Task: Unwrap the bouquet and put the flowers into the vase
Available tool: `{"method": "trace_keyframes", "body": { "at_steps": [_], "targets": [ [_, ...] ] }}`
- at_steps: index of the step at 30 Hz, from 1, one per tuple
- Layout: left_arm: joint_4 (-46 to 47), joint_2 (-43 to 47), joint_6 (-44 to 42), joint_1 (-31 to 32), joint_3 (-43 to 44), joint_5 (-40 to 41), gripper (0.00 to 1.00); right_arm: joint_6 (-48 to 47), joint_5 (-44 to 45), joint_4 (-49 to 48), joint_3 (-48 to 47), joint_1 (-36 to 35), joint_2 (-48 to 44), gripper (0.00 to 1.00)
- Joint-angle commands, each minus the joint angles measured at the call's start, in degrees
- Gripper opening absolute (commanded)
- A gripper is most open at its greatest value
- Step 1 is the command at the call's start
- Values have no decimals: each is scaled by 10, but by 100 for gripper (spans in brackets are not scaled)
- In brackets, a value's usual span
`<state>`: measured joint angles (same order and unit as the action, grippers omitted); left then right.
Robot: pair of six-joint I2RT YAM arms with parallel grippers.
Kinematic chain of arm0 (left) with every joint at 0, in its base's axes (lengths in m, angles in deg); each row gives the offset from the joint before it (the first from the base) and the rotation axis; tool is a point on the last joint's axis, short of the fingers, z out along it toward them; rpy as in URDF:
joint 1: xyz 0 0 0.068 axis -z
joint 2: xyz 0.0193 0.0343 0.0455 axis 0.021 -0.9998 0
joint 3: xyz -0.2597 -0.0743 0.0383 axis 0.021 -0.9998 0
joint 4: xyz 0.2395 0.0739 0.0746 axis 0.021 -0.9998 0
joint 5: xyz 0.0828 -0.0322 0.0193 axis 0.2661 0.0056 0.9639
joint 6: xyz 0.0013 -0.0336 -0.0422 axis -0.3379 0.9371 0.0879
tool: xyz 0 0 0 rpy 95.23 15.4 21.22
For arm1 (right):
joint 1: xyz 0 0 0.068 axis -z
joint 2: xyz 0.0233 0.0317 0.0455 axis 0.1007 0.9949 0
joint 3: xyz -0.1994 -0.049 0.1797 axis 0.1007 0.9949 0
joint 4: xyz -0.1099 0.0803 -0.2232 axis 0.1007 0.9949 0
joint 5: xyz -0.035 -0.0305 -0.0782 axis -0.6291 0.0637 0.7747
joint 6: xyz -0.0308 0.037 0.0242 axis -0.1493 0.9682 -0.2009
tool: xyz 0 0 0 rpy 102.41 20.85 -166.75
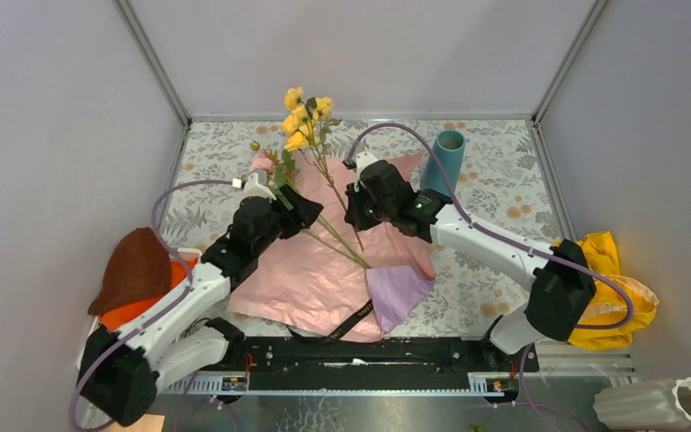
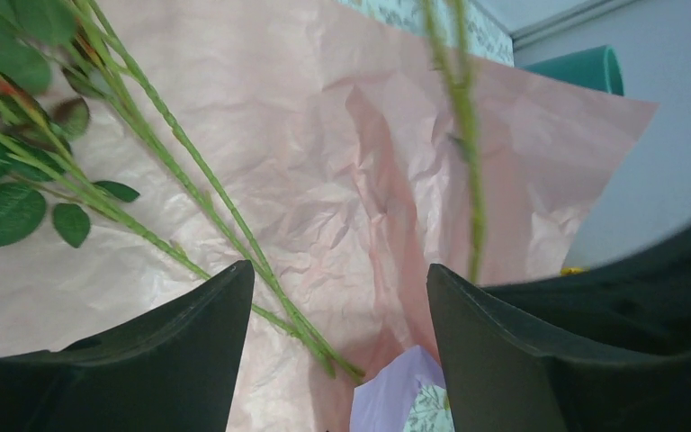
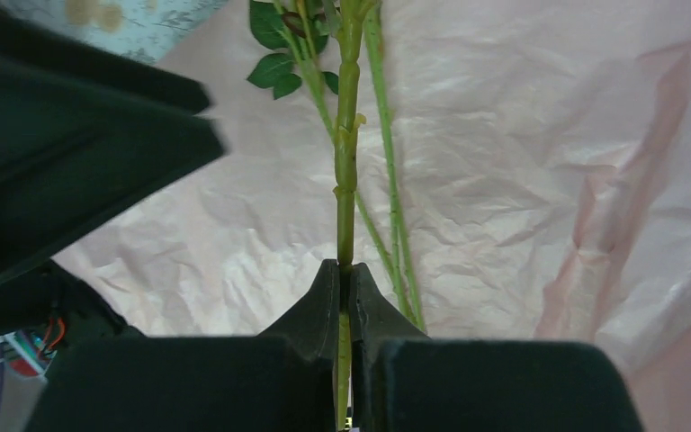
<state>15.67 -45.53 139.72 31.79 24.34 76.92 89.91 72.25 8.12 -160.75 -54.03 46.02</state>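
My left gripper should take hold of the stem first, because my right gripper is holding the yellow flowers near the stem's end. My right gripper should then grip closer to the blooms.
The bouquet lies unwrapped: pink paper is spread flat, with lilac paper and a black ribbon at its near edge. A flower with yellow blooms is held up in my right gripper, and pink ones lie with their green stems across the paper. My right gripper is shut on one stem, which also shows blurred in the left wrist view. My left gripper hangs open well above the other stems, holding nothing. The teal vase stands upright at the back, right of the paper.
A white ribbed vase lies at the near right corner, off the mat. A yellow cloth sits at the right edge, and a brown and orange bundle at the left edge. Grey walls enclose the floral mat.
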Motion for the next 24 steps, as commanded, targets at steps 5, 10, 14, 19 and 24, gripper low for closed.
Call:
{"method": "trace_keyframes", "body": {
  "at_steps": [5,10,14,19,24],
  "targets": [
    [287,-121,76,-63,-56,-229,77,23,-68,-50,31,1,-39,0],
    [337,-119,88,-63,-85,-237,72,21,-44,-56,45,1,-35,0],
    [337,-97,80,-63,-102,-225,69,23,-48,-66,50,1,-33,0],
    [344,-101,77,-62,-107,-222,68,33,-80,-75,49,-3,-21,0],
    [368,-142,75,-62,-96,-238,64,43,-91,-79,42,-26,-4,0]
  ]
}}
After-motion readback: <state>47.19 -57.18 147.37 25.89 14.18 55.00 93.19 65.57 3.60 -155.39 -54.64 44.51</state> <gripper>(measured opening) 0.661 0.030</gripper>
